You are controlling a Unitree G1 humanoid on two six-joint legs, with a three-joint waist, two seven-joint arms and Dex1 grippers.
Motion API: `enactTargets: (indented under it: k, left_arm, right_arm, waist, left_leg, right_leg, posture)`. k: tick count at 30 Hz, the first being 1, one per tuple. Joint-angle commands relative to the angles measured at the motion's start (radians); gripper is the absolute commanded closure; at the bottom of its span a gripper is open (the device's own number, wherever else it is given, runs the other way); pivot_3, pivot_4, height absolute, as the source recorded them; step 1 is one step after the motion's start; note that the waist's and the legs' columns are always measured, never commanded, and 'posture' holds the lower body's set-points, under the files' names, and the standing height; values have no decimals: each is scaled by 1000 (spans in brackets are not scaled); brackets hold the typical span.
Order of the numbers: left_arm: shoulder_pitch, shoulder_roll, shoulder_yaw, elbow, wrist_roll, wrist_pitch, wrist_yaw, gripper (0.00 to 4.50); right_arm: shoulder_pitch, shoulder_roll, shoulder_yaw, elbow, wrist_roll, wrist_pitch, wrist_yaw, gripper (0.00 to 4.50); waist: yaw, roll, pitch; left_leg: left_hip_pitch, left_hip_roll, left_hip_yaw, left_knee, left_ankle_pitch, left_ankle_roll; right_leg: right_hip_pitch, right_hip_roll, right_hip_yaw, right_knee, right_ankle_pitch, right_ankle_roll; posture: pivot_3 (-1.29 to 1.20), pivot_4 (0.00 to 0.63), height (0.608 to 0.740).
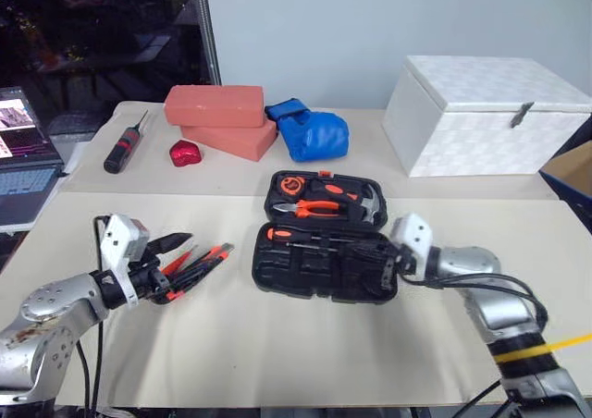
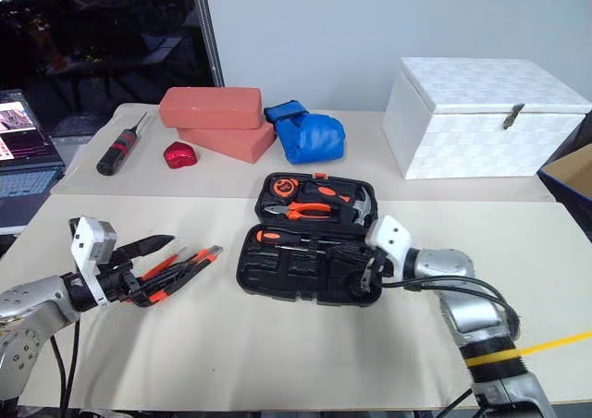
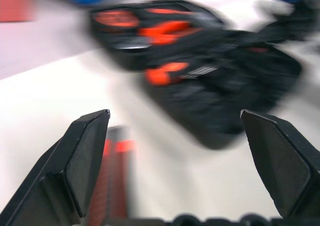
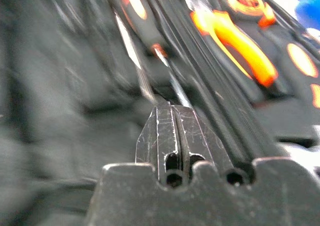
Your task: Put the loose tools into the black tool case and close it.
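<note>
I expect the slim orange-handled screwdriver (image 1: pixel 178 262) to come away alone and leave its neighbour lying when I lift, because it lies uncovered next to the other loose tools (image 1: pixel 209 264).
The black tool case (image 1: pixel 305 272) lies open in the middle of the table. Its far half holds orange-handled pliers (image 1: pixel 319 210), a hammer and a tape measure. An orange-and-black screwdriver (image 1: pixel 294 237) lies along the near half. My right gripper (image 1: pixel 381 257) is shut at the near half's right end. In the right wrist view its tips (image 4: pixel 167 106) sit right at that screwdriver's metal shaft (image 4: pixel 170 83); I cannot tell whether they pinch it. To the left, several loose tools (image 1: pixel 202 259) with orange-and-black handles lie bunched on the table. My left gripper (image 1: pixel 185 266) stands wide open around their near ends, holding nothing.
At the back left lie a black-and-red screwdriver (image 1: pixel 123 148), a small red object (image 1: pixel 185 153), two stacked red bricks (image 1: pixel 217 117) and a blue bundle (image 1: pixel 310 133). A white box (image 1: pixel 481 113) stands at the back right. A laptop (image 1: pixel 23 164) sits off the left edge.
</note>
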Motion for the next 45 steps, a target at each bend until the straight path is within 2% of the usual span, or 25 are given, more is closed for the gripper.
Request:
enactTargets:
  k: [1, 6, 9, 10, 17, 20, 25, 27, 29, 32, 36, 40, 42, 45]
  left_arm:
    - [8, 34, 66, 26, 17, 73, 79, 0]
    - [51, 103, 38, 92, 82, 70, 36, 0]
    - [43, 127, 16, 168, 136, 30, 20, 0]
    - [34, 128, 13, 191, 147, 24, 16, 0]
    - [0, 157, -63, 296, 221, -39, -68, 0]
    - [-12, 165, -105, 329, 260, -73, -94, 730]
    - [-12, 165, -134, 346, 288, -131, -141, 2633]
    - [-11, 147, -118, 344, 277, -150, -150, 3468]
    - [-23, 113, -73, 335, 235, -172, -152, 4041]
    - [-82, 71, 19, 306, 138, -159, -150, 4048]
    - [-175, 76, 1, 233, 72, -98, -154, 4048]
    - [-235, 84, -113, 135, 25, -30, -231, 4048]
    - [-254, 117, -211, 107, 73, -59, -305, 4048]
    - [-451, 95, -461, 170, 237, -117, -369, 4048]
  right_arm:
    - [56, -90, -87, -260, 228, 160, 82, 3066]
    - [126, -163, -127, -398, 260, 220, 62, 1396]
    - [157, -182, -152, -446, 264, 231, 34, 209]
    - [167, -185, -158, -457, 268, 232, 30, 24]
    - [248, -193, -202, -474, 253, 192, 40, 24]
    - [265, -194, -216, -470, 248, 177, 41, 0]
    - [282, -194, -228, -471, 239, 163, 42, 0]
    - [285, -192, -232, -471, 235, 159, 37, 0]
    - [290, -192, -235, -472, 234, 156, 34, 0]
    - [306, -187, -249, -483, 237, 151, 22, 0]
    - [330, -175, -283, -501, 254, 151, -8, 0]
    - [371, -170, -315, -520, 242, 141, -27, 0]
    - [387, -170, -334, -528, 246, 145, -37, 0]
    - [451, -184, -397, -544, 243, 148, -35, 0]
  waist:
    - [-1, 0, 0]
    - [0, -1, 0]
    - [2, -1, 0]
    - [4, -1, 0]
    - [9, -2, 0]
    - [8, -2, 0]
    - [8, -1, 0]
    - [8, -1, 0]
    - [9, -1, 0]
    - [12, -3, 1]
    - [14, -7, 2]
    - [10, -7, 2]
    - [7, -7, 2]
    - [12, -8, 3]
  left_leg:
    - [0, 0, 0, 0, 0, 0]
    - [1, 1, 0, -1, 0, 0]
    - [1, 0, 1, 0, 0, 0]
    - [1, 0, 1, 0, 0, 0]
    - [-1, 0, 1, 0, 0, -1]
    - [-1, 0, 1, 0, -1, -1]
    - [-1, 0, 2, 0, -1, -1]
    - [-1, 0, 2, 0, -1, -1]
    - [-1, 0, 2, 0, -1, -1]
    - [-2, 0, 2, 0, -1, -1]
    - [-2, 1, 1, 0, -1, -1]
    - [-1, -1, 1, 0, -1, -1]
    - [-1, -1, 1, 0, -1, -1]
    - [-1, -1, 0, 0, -1, -1]
  right_leg:
    - [0, 0, 0, 0, 0, 0]
    - [-1, 1, -1, 0, -4, -8]
    - [-2, -1, 0, 0, -4, -9]
    - [-2, -1, 0, 0, -4, -9]
    - [-3, -1, -1, -1, -4, -9]
    - [-3, -1, -1, -1, -4, -9]
    - [-3, -1, -1, -1, -4, -9]
    - [-3, -2, -1, -1, -4, -9]
    - [-3, -2, -1, -1, -4, -9]
    - [-3, -2, -1, -1, -4, -9]
    - [-3, -1, -1, 0, -4, -8]
    - [-1, -1, -1, -1, -1, -2]
    - [-1, -1, 0, -1, -1, -1]
    - [-1, 0, 0, 0, -1, -2]
  posture:
    - [0, 150, 740]
    - [0, 150, 740]
    - [0, 150, 740]
    - [0, 150, 740]
    - [0, 150, 740]
    - [0, 150, 740]
    - [0, 150, 740]
    - [0, 150, 740]
    - [0, 150, 740]
    - [0, 150, 740]
    - [0, 150, 740]
    - [0, 150, 740]
    - [0, 150, 740]
    - [0, 150, 740]
